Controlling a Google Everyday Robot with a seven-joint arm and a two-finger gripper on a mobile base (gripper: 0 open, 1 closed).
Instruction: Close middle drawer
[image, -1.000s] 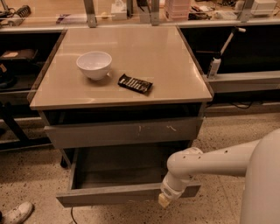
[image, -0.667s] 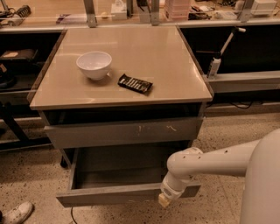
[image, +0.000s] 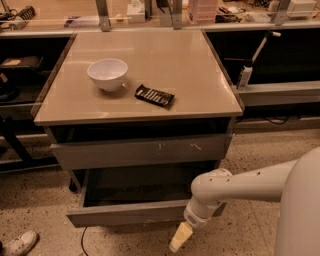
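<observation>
Next, I raise my gripper's fingers, which hang below the middle drawer's front panel (image: 178, 216), up to the panel, nearer its middle (image: 166, 211), and push the drawer in.
The middle drawer (image: 127, 214) is a wide grey drawer with a plain front. It stands pulled out well in front of the cabinet, and its dark inside shows empty. Above it, the grey drawer front with pale scratch marks (image: 140, 150) sticks out only slightly. My gripper (image: 181, 237) hangs from the white arm (image: 235, 185), which comes in from the right. The gripper points down toward the floor, just in front of and below the right part of the middle drawer's front panel.
On the beige cabinet top (image: 190, 75) are a white bowl (image: 107, 74) and a dark snack packet (image: 154, 96). Dark shelving and a bench stand behind and on both sides. A white shoe (image: 17, 243) lies on the speckled floor at the lower left.
My gripper sits slightly lower and further left than before. The middle drawer's front looks a little nearer the cabinet. Bowl and packet have not moved.
</observation>
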